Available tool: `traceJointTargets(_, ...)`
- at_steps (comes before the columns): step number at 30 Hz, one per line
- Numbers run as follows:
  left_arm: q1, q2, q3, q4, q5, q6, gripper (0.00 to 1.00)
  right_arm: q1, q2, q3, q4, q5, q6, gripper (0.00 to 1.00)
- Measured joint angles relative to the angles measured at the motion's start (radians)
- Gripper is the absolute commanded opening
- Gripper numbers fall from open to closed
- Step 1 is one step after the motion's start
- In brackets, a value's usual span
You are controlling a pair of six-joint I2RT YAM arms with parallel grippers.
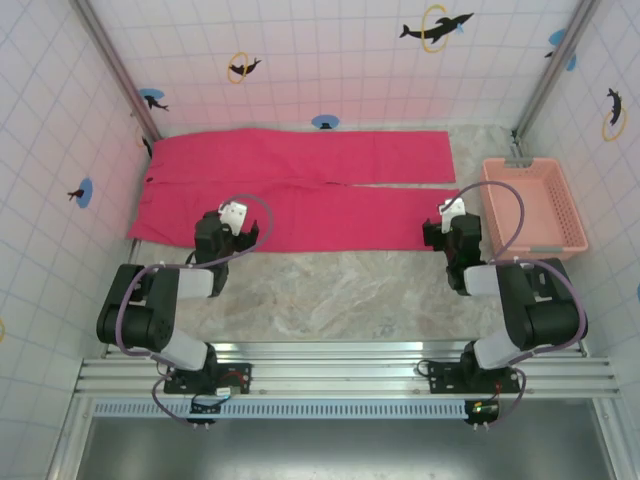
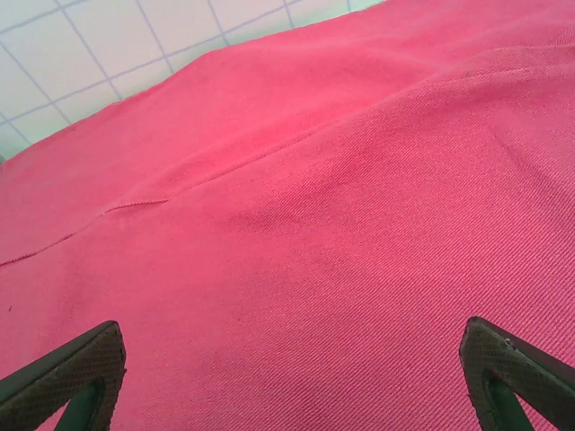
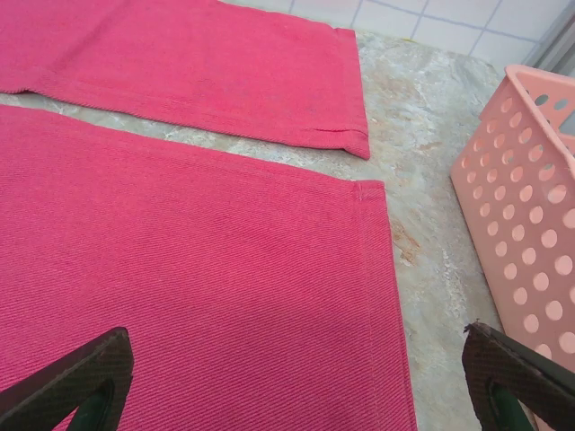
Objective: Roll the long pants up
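The far leg (image 1: pixel 405 158) will stay flat when the robot lifts the near leg and folds it toward the far leg, because a narrow gap (image 1: pixel 405 186) lies between the legs.
The long pants (image 1: pixel 300 185) lie flat across the far half of the table, magenta, waist at the left, two legs running right with a narrow gap between them. My left gripper (image 1: pixel 228 232) hovers over the near leg by the waist end; its fingers (image 2: pixel 72 377) stand wide apart above the cloth (image 2: pixel 296 224), holding nothing. My right gripper (image 1: pixel 452 228) is over the near leg's hem; it stands open, fingers (image 3: pixel 76 382) spread over the hem (image 3: pixel 382 269), nothing between them. The far leg's cuff (image 3: pixel 346 90) lies beyond.
A pale pink perforated basket (image 1: pixel 533 205) stands at the right, close to the right gripper, its wall (image 3: pixel 530 206) just right of the hem. Bare marble table (image 1: pixel 340 290) stretches in front of the pants. Tiled walls and metal posts enclose the back and sides.
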State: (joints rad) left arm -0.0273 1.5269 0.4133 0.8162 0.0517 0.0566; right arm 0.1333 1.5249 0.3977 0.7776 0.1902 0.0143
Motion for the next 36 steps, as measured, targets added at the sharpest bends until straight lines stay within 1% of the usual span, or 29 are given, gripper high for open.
traceJointTargets(15, 0.0, -0.001, 0.001, -0.005, 0.0, 0.0, 0.97, 0.0, -0.002, 0.002, -0.007, 0.0, -0.001, 0.97)
traceJointTargets(17, -0.001, -0.028, 0.037, -0.126, -0.003, 0.001, 0.98, 0.003, -0.036, 0.056, -0.167, 0.006, -0.001, 0.97)
traceJointTargets(18, -0.002, -0.056, 0.105, -0.283, -0.016, 0.008, 0.97, 0.007, -0.057, 0.131, -0.322, 0.019, -0.001, 0.97)
traceJointTargets(20, -0.008, -0.075, 0.322, -0.595, -0.066, 0.023, 0.97, 0.021, -0.059, 0.369, -0.633, 0.047, -0.01, 0.97)
traceJointTargets(21, -0.011, -0.066, 0.457, -0.729, -0.103, 0.029, 0.97, 0.035, -0.053, 0.492, -0.758, 0.057, -0.027, 0.98)
traceJointTargets(22, -0.014, -0.056, 0.606, -0.859, -0.154, 0.039, 0.97, 0.061, -0.052, 0.614, -0.874, 0.076, -0.053, 1.0)
traceJointTargets(24, -0.016, -0.037, 0.827, -1.042, -0.283, 0.045, 0.97, 0.143, -0.055, 0.77, -1.04, 0.111, -0.102, 0.96)
traceJointTargets(26, -0.016, -0.029, 0.947, -1.172, -0.41, 0.048, 0.98, 0.259, -0.059, 0.832, -1.177, 0.127, -0.147, 0.96)
traceJointTargets(27, -0.015, -0.027, 0.972, -1.237, -0.465, 0.05, 0.97, 0.332, -0.058, 0.837, -1.254, 0.132, -0.164, 0.95)
traceJointTargets(29, -0.014, -0.014, 0.971, -1.344, -0.531, 0.061, 0.97, 0.453, -0.029, 0.834, -1.393, 0.126, -0.192, 0.91)
traceJointTargets(31, -0.016, 0.017, 0.947, -1.427, -0.572, 0.08, 0.97, 0.537, 0.028, 0.831, -1.492, 0.124, -0.215, 0.88)
traceJointTargets(33, -0.021, 0.06, 0.925, -1.498, -0.612, 0.106, 0.97, 0.582, 0.098, 0.831, -1.559, 0.13, -0.236, 0.86)
traceJointTargets(36, -0.026, 0.104, 0.924, -1.56, -0.659, 0.13, 0.97, 0.589, 0.196, 0.831, -1.61, 0.132, -0.251, 0.84)
